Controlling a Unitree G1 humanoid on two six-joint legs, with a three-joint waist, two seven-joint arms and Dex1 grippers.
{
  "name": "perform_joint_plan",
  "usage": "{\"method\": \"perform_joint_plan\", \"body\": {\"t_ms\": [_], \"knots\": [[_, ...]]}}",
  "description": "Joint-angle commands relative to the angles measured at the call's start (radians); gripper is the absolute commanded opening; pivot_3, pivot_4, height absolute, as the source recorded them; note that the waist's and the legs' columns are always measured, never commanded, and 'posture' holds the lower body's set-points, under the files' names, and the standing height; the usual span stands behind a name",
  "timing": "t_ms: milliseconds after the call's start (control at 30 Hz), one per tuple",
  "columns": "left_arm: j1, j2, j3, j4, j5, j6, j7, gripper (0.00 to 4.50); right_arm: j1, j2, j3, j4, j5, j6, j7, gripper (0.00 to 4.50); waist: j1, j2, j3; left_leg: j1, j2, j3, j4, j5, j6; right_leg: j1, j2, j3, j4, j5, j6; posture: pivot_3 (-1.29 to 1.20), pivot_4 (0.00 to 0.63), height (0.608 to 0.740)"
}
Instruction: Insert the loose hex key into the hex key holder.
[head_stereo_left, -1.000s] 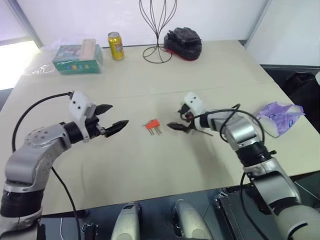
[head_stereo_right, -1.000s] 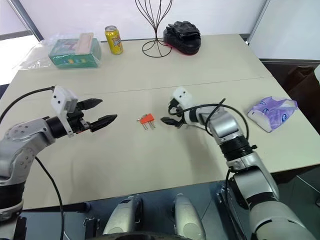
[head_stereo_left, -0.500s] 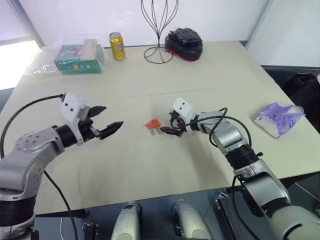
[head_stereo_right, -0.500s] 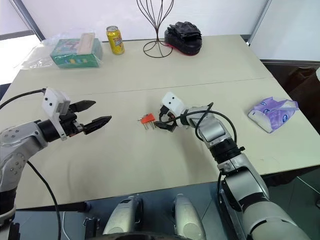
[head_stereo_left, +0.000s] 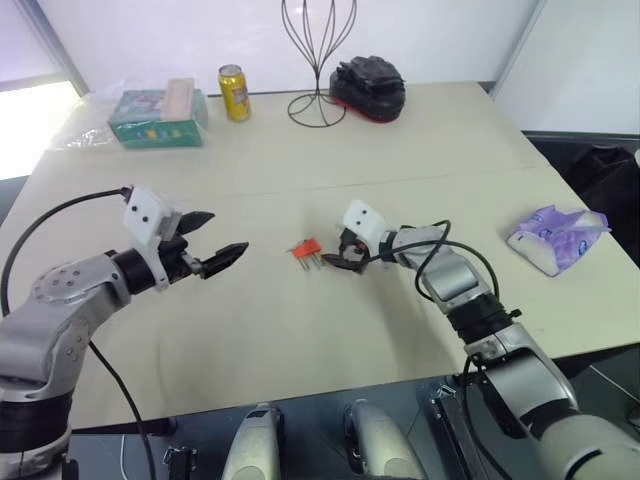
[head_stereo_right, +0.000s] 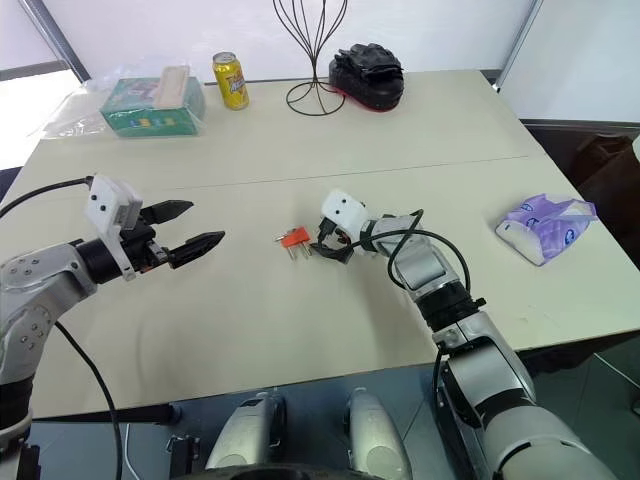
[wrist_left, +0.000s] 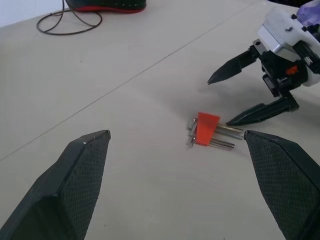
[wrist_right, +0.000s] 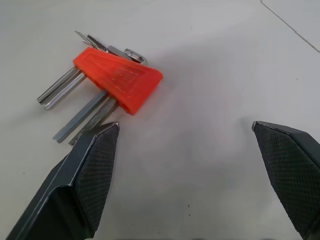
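I see a gap between the metal keys (wrist_left: 225, 137) poking out of the hex key holder (wrist_left: 205, 128), so I expect an empty hole between them when I raise it.
The hex key holder (head_stereo_left: 303, 248), a small orange-red block with several short metal keys sticking out, lies flat in the middle of the table. My right gripper (head_stereo_left: 333, 260) is open just to its right. One of its fingertips (wrist_right: 102, 142) sits by the ends of the keys, and the holder (wrist_right: 117, 75) lies ahead of its fingers. My left gripper (head_stereo_left: 226, 232) hovers open to the left of the holder (wrist_left: 206, 135), clear of it. The loose hex key is hidden or out of view.
A purple-and-white packet (head_stereo_left: 555, 235) lies at the right edge. At the back stand a yellow can (head_stereo_left: 235, 92), a green box (head_stereo_left: 158, 112) in plastic wrap, a wire stand (head_stereo_left: 317, 108) and a black-and-red bundle (head_stereo_left: 368, 85). Bare tabletop (head_stereo_left: 300, 330) stretches in front.
My right wrist has rolled and its fingers have edged left, closer to the holder. The left gripper has edged a little left, and the holder has not moved.
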Motion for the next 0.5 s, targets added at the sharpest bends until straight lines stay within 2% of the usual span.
{"method": "perform_joint_plan", "body": {"t_ms": [33,233,500], "knots": [[-0.023,0.013,0.013,-0.027,-0.007,-0.006,0.004,4.5,0.019,0.02,0.029,-0.079,-0.013,-0.013,0.024,4.43,0.0,0.0,0.0,0.0,0.0,0.0,0.0,0.0,0.0,0.0,0.0,0.0,0.0,0.0,0.0,0.0,0.15,0.74],[-0.028,0.011,0.011,-0.027,-0.005,-0.004,0.005,4.5,0.025,0.053,0.037,-0.092,-0.025,-0.011,0.02,4.43,-0.001,0.0,0.0,0.0,0.0,0.0,0.0,0.0,0.0,0.0,0.0,0.0,0.0,0.0,0.0,0.0,0.15,0.74],[-0.025,0.01,0.011,-0.032,-0.004,-0.006,0.006,4.5,-0.007,0.091,0.03,-0.007,-0.05,-0.028,-0.002,4.43,0.0,0.0,0.0,0.0,0.0,0.0,0.0,0.0,0.0,0.0,0.0,0.0,0.001,0.0,0.0,0.0,0.15,0.74]]}}
